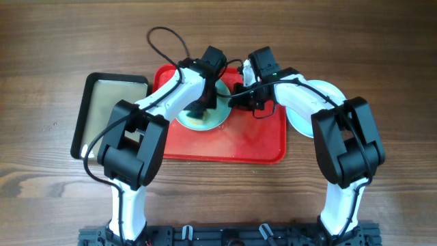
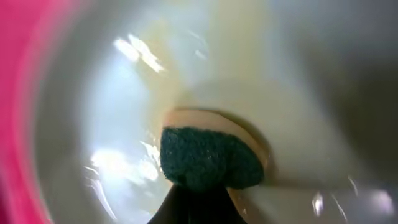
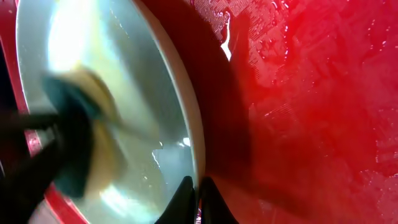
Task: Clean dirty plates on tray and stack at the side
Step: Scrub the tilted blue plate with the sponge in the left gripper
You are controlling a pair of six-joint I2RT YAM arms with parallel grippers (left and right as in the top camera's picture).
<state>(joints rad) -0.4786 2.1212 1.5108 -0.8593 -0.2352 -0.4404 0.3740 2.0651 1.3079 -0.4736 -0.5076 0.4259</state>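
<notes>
The yellowish smear still covers the plate past the sponge, so the robot's left gripper should go back and wipe toward the plate's far rim.
A pale blue plate with a yellowish smear lies tilted on the red tray. My left gripper is shut on a green-and-yellow sponge and presses it on the plate's wet face. My right gripper is shut on the plate's right rim, fingertips pinching the edge, with the wet tray behind it. The sponge shows blurred in the right wrist view. A pale plate lies on the brown tabletop right of the tray, partly under my right arm.
A smaller black-rimmed tray with a beige floor lies just left of the red tray. A black cable loops over the table behind the tray. Both arms reach in above the tray's back half.
</notes>
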